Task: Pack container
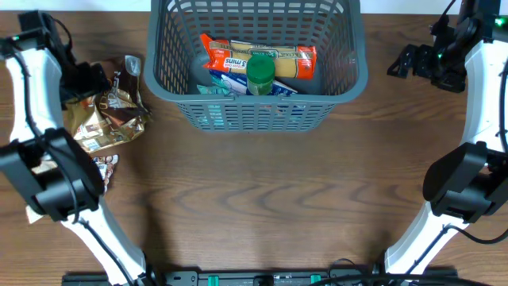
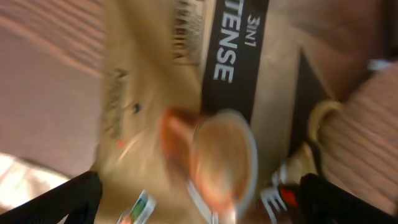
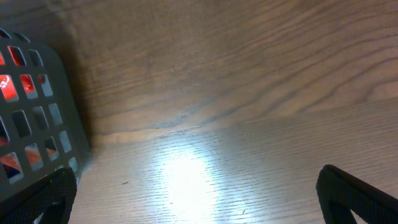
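My left gripper should keep going down until its open fingers, which are on either side of the printed cup (image 2: 224, 160), can close on the gold coffee pouch (image 1: 116, 111).
The container (image 1: 258, 115), a dark grey lattice basket, stands at the top middle of the table. It holds an orange and yellow packet (image 1: 258, 57), a green-capped bottle (image 1: 260, 74) and a teal item (image 1: 218, 86). A crumpled gold coffee pouch (image 1: 109, 111) lies to its left. My left gripper (image 1: 89, 81) hovers open right over that pouch (image 2: 155, 106), its black fingertips (image 2: 62, 199) standing either side of the printed cup. The left wrist view is blurred. My right gripper (image 1: 414, 62) is open over bare table to the right of the basket, whose corner (image 3: 37, 124) shows at the left.
A small printed packet (image 1: 105, 168) lies near the left arm's base, partly hidden by it. Both arms rise along the left and right table edges. Bare wood (image 3: 217, 124) lies under the right gripper (image 3: 199, 199).
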Controlling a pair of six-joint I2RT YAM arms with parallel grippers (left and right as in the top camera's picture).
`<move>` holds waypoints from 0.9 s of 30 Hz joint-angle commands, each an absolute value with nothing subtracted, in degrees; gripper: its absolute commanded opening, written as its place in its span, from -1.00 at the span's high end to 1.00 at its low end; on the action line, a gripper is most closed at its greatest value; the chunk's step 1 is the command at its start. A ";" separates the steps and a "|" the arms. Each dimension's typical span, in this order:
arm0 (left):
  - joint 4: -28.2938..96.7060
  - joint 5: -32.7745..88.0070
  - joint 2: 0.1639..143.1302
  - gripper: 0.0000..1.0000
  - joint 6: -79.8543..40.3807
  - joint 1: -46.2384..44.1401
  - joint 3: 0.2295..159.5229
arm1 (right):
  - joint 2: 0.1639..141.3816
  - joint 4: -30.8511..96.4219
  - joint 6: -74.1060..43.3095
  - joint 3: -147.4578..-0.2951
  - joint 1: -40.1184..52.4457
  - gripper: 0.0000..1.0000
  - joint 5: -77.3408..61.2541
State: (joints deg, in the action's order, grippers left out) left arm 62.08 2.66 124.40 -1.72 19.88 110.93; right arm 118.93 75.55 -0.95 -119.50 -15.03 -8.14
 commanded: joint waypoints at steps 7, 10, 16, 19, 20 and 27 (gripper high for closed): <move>58.37 3.68 135.33 -0.97 4.10 20.14 110.59 | 119.37 75.55 -0.91 -119.44 -14.46 -0.98 -8.43; 57.89 4.40 138.89 -0.97 4.80 20.14 110.59 | 119.37 76.12 -1.23 -119.44 -14.35 -0.98 -8.40; 57.98 8.60 140.53 0.18 8.38 20.12 110.54 | 119.37 76.73 -1.26 -119.44 -14.09 -0.98 -8.40; 58.13 8.60 140.11 0.89 8.36 20.12 110.54 | 119.37 76.73 -1.23 -119.44 -14.09 -0.99 -8.40; 58.19 8.60 139.96 0.89 8.36 20.12 110.54 | 119.37 76.75 -1.23 -119.46 -14.09 -0.98 -8.40; 59.72 8.64 135.85 0.89 8.34 19.68 110.56 | 119.37 77.14 -1.23 -119.46 -14.00 -0.98 -8.40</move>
State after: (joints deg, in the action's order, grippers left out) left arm 59.72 6.74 131.98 7.38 20.10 113.71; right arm 118.93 76.79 -0.99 -119.50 -14.63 -8.14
